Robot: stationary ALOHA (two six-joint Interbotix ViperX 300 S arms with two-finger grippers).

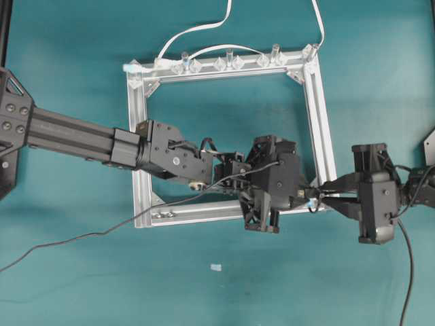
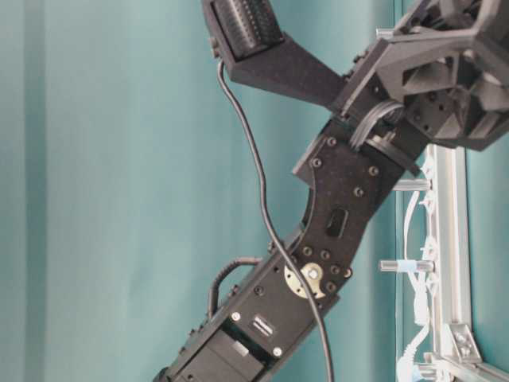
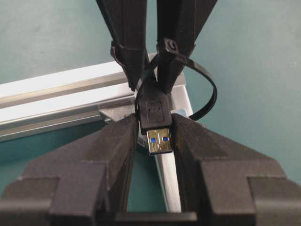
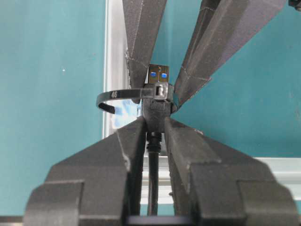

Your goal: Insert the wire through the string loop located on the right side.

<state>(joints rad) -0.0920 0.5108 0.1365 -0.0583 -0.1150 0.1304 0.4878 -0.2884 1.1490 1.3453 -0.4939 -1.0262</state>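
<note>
Next, my right gripper opens, since it is closed on the back of the plug [image 3: 155,115] at the string loop, before my left gripper pulls the plug through.
The wire [image 1: 102,234] is a thin black cable that runs back between my right gripper's fingers, and its plug [image 3: 156,123] has a silvery tip with blue inside. The string loop [image 3: 208,96] is a thin black ring, seen at the frame's lower right corner [image 1: 314,204], and it circles the plug's body [image 4: 113,96]. My left gripper [image 3: 157,123] is shut on the plug's front from one side. Facing it, my right gripper [image 4: 154,121] is shut on the plug's rear end, where the cable leaves it. Both sets of fingertips meet at the loop [image 1: 310,193].
A square aluminium frame [image 1: 319,115] lies on the teal table. Clear plastic clips [image 1: 230,62] hold a white cable [image 1: 204,30] along its far rail. A small pale scrap [image 1: 216,267] lies in front of the frame. My left arm [image 2: 318,239] fills the table-level view.
</note>
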